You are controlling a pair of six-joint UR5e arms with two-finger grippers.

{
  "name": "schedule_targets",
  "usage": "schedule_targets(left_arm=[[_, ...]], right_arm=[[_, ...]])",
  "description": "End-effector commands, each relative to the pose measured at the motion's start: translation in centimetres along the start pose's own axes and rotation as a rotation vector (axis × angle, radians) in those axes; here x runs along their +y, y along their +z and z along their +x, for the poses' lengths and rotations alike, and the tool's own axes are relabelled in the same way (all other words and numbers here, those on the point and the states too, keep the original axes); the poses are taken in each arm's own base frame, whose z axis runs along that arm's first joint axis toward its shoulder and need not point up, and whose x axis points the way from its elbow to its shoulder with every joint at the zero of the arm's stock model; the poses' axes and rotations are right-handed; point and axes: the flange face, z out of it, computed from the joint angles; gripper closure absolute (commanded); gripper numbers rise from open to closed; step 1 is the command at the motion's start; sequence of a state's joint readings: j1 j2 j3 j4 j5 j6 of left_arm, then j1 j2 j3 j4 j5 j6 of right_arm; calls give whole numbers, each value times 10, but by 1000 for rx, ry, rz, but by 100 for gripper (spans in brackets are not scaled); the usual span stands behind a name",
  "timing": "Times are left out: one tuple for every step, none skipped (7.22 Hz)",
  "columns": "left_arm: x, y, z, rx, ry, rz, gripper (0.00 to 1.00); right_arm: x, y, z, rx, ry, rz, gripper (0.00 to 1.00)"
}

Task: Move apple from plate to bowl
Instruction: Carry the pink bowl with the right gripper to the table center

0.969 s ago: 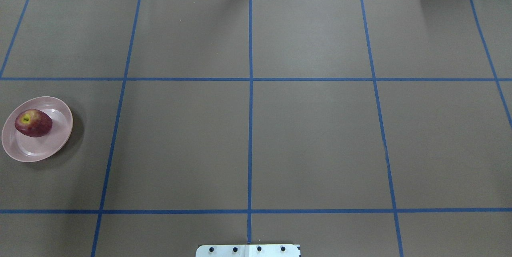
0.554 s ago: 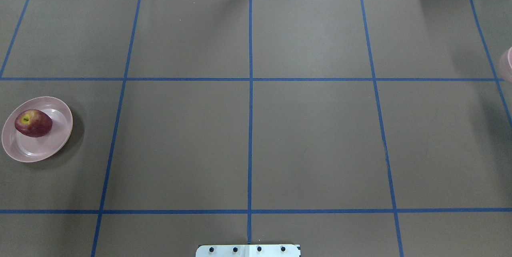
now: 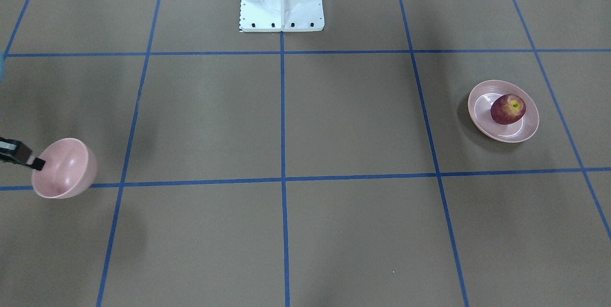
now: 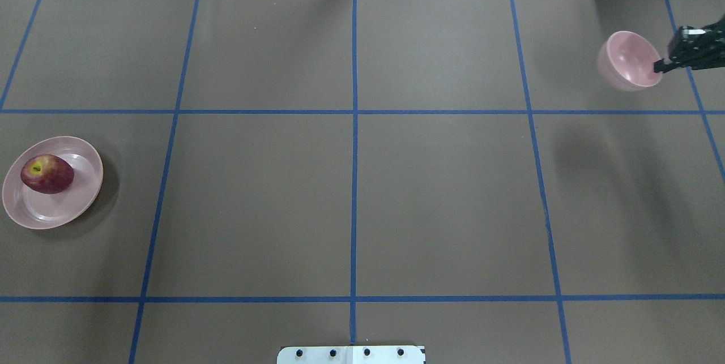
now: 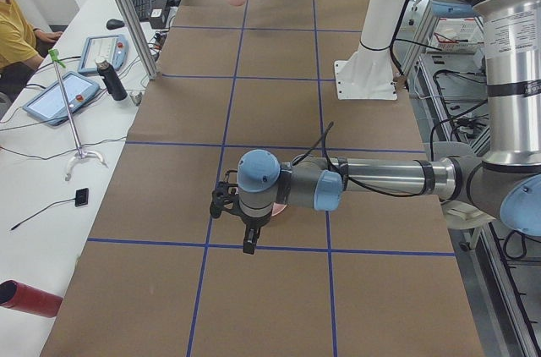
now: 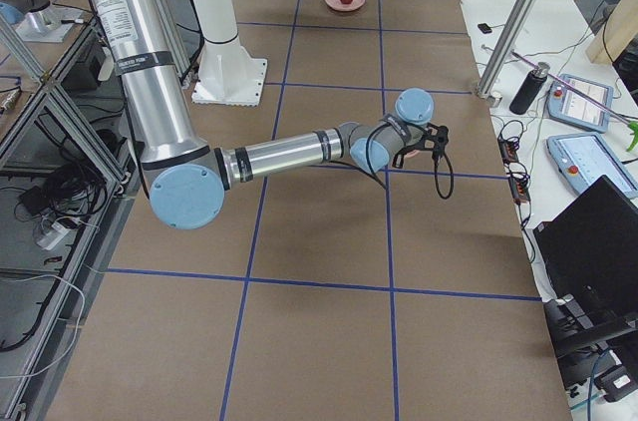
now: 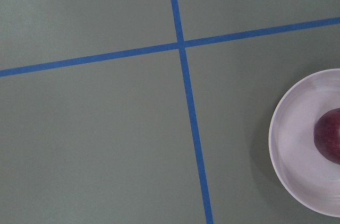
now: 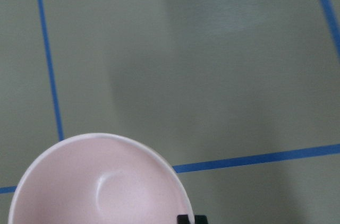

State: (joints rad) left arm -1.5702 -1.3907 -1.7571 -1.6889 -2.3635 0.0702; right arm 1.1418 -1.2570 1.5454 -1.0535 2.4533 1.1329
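The robot's right gripper has the pink bowl (image 3: 65,168) by its rim and the table's middle (image 3: 285,138) is clear, so the robot should keep carrying the bowl there until the bowl sits flat.
The dark red apple (image 4: 47,174) lies on the pale pink plate (image 4: 56,211) at the table's left edge; both also show in the front view, the apple (image 3: 508,109) on the plate (image 3: 482,101). My right gripper (image 4: 659,67) is shut on the rim of the small pink bowl (image 4: 626,61) and holds it tilted above the far right of the table. The right wrist view shows the bowl (image 8: 79,192) at its bottom edge. My left gripper (image 5: 249,245) shows only in the exterior left view, pointing down beside the plate; I cannot tell whether it is open. Its wrist view catches the plate (image 7: 292,144) and the apple (image 7: 329,139) at the right edge.
The white robot base (image 3: 281,1) stands at the middle of the near table edge. Blue tape lines (image 4: 354,154) divide the brown table cover. Tablets, a bottle and a seated person (image 5: 17,27) are beyond the far side.
The bowl, held by my right gripper, has come into the overhead view from the right edge and moved left and farther from the robot. The apple and plate have not moved.
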Motion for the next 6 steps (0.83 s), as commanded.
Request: schedule_targets(left_arm=[[1,0,-1,0,-2,-2,2],[1,1,-1,1,-3,-3,2],[2,3,-3,1,-6,-7,2],[3,7,-6,2,-9,-15,2],[3,7,-6,2,-10,-16,2],[4,8,-7,2,-10,-18,2]], right_arm=[[84,82,-143,-21,102,10,100],[129,126,-216,28,157,42,100],[166,148,-276,102,162,58,100],[196,165,-305,130,172,74,100],[210,182,-313,142,172,90,100],[219,195,-311,160,165,79,100]])
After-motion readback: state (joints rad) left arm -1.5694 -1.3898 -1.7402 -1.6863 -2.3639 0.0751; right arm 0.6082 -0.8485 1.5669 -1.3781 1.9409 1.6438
